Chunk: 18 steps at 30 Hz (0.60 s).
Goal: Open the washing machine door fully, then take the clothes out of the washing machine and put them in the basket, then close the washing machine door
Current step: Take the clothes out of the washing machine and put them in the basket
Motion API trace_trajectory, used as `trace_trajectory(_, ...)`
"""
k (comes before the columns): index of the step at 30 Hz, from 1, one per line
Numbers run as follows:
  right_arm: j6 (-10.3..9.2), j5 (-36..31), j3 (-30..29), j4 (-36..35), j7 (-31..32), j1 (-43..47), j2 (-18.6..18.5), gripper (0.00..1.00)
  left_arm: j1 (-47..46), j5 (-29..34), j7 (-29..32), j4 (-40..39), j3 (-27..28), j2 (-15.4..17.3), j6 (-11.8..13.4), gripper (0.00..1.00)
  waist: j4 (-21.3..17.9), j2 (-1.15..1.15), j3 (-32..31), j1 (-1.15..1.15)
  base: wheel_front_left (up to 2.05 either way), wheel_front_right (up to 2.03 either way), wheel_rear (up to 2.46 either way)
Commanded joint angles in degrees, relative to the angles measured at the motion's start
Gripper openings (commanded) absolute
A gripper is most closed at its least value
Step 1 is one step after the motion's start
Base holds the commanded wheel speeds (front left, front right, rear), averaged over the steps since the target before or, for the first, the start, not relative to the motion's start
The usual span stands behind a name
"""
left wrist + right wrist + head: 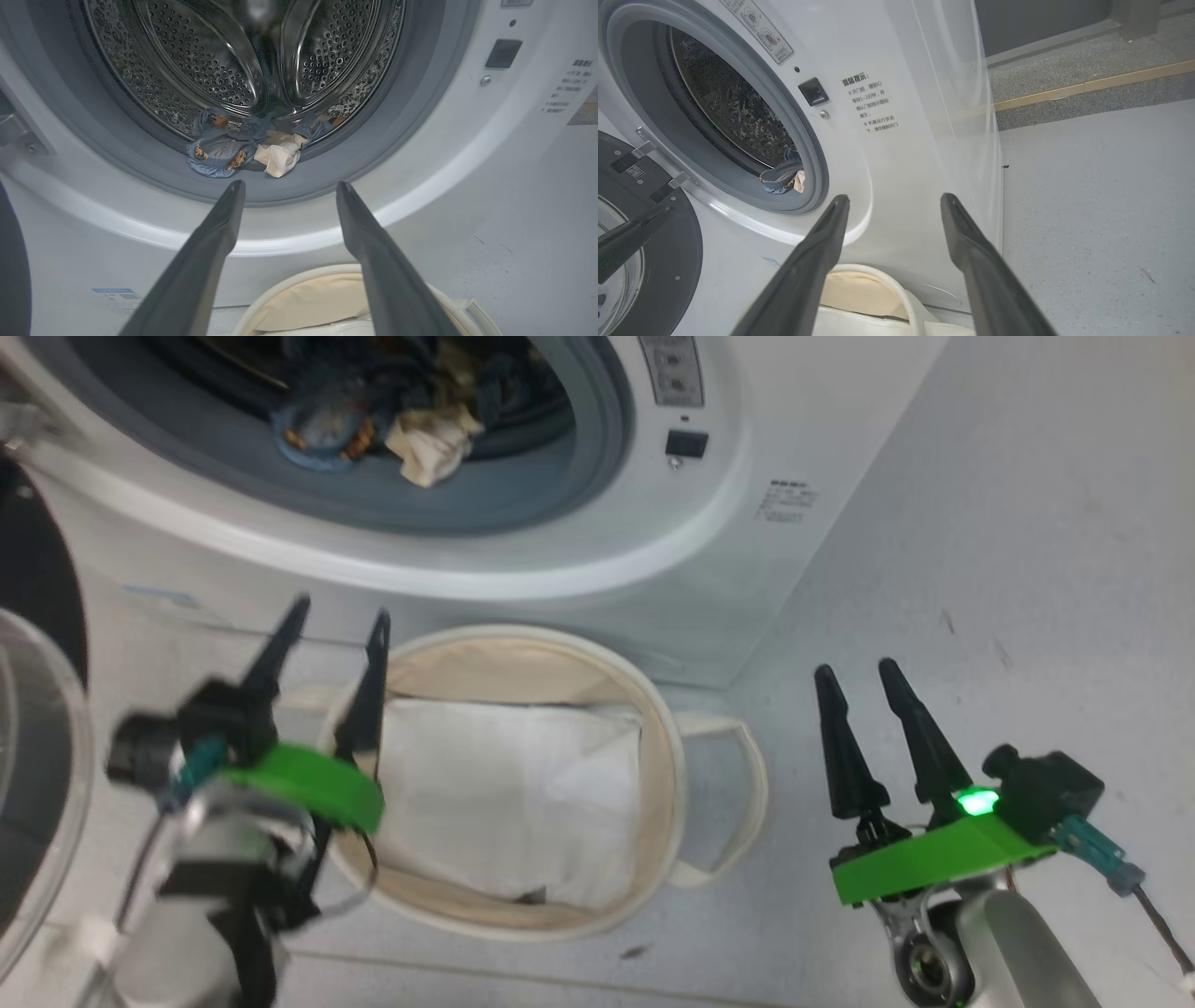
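The blue garment's gathered edge (210, 168) is next to the white cloth, so the blue garment will come out by itself and hang down long when the robot pulls it.
The white washing machine (597, 569) stands with its door (37, 737) swung wide to the left; the door's black rim (668, 261) also shows in the right wrist view. Blue and white clothes (238, 149) lie at the drum's front lip, on the grey seal (411, 509). The cream basket (653, 709) sits on the floor before the machine, with a plain white sheet (504, 793) in it. My left gripper (338, 616) hangs open above the basket's left rim, pointing at the drum, empty. My right gripper (857, 672) is open over bare floor, right of the basket.
Grey floor (1008, 579) spreads to the right of the machine. A raised kerb with a wooden strip (1087, 86) runs along the far side. The other arm's dark finger (626, 238) crosses the door in the right wrist view.
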Motion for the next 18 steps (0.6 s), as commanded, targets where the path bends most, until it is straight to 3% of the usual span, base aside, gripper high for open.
trace_trajectory(1,0.03,-0.57,1.95,-2.02,-0.7,-1.15,0.13,1.0,-3.89,0.72,0.63,-0.95,2.2,2.7,-0.15,1.0,-1.9,0.0,4.69,0.0,0.0,0.0,0.0)
trace_trajectory(10,0.03,-0.9,2.94,-3.56,-0.7,-5.54,0.13,1.0,-21.32,6.04,5.5,6.62,1.97,9.19,0.83,1.0,-4.78,0.0,13.6,0.0,0.0,0.0,0.0)
trace_trajectory(18,0.03,0.51,3.87,-4.29,-0.7,-7.62,0.13,1.0,-31.17,11.11,8.92,15.64,-0.98,11.91,1.79,1.0,-6.85,0.0,16.51,0.0,0.0,0.0,0.0)
